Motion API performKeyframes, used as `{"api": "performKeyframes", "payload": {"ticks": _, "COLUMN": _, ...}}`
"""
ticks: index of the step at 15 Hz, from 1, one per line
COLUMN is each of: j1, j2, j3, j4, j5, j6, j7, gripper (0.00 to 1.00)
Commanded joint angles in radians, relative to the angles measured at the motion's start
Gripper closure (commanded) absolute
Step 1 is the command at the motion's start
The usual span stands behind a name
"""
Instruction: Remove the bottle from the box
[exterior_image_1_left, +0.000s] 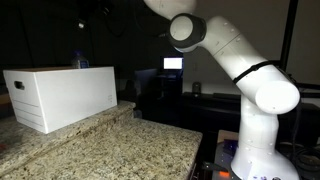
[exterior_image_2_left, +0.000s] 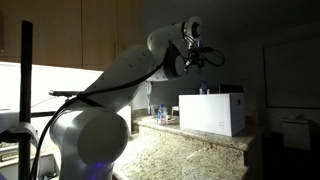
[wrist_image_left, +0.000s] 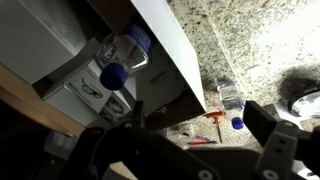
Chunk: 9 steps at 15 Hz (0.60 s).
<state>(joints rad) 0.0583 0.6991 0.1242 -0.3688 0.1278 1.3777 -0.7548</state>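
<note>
I should move back over the bottle's blue cap (wrist_image_left: 113, 76) before I reach down, because my open gripper is over the box's white side (wrist_image_left: 182, 59), off to one side of the bottle.
The large white box (exterior_image_1_left: 62, 96) stands on the granite counter, its slot handle on the short end; it also shows in an exterior view (exterior_image_2_left: 212, 112). In the wrist view I look down past its white wall (wrist_image_left: 170, 40) into it. A clear bottle with a blue cap (wrist_image_left: 113, 76) stands inside; a white box with glasses pictured on it sits just below. A bottle top peeks over the rim (exterior_image_1_left: 78, 62). My gripper (exterior_image_2_left: 203, 56) hangs above the box, well clear of it. In the wrist view its fingers (wrist_image_left: 170, 145) are wide apart and empty.
Another clear bottle with a blue cap (wrist_image_left: 231, 102) lies on the granite counter (exterior_image_1_left: 120, 150) outside the box, next to red-handled tools (wrist_image_left: 205, 120). The room is dark, with a lit monitor (exterior_image_1_left: 173, 64) behind. Cabinets (exterior_image_2_left: 90, 30) hang above the counter.
</note>
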Motion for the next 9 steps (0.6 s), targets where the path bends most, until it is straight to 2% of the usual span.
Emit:
{"api": "performKeyframes", "payload": {"ticks": 1, "j1": -0.001, "j2": 0.034, "j3": 0.009, "j4": -0.012, "j5": 0.005, "j6": -0.019, "j7": 0.085, "gripper": 0.0}}
{"api": "performKeyframes", "payload": {"ticks": 5, "j1": 0.034, "j2": 0.103, "j3": -0.015, "j4": 0.003, "j5": -0.042, "j6": 0.004, "j7": 0.1, "gripper": 0.0}}
{"api": "performKeyframes", "payload": {"ticks": 9, "j1": 0.065, "j2": 0.118, "j3": -0.047, "j4": 0.003, "j5": -0.107, "j6": 0.016, "j7": 0.098, "gripper": 0.0}}
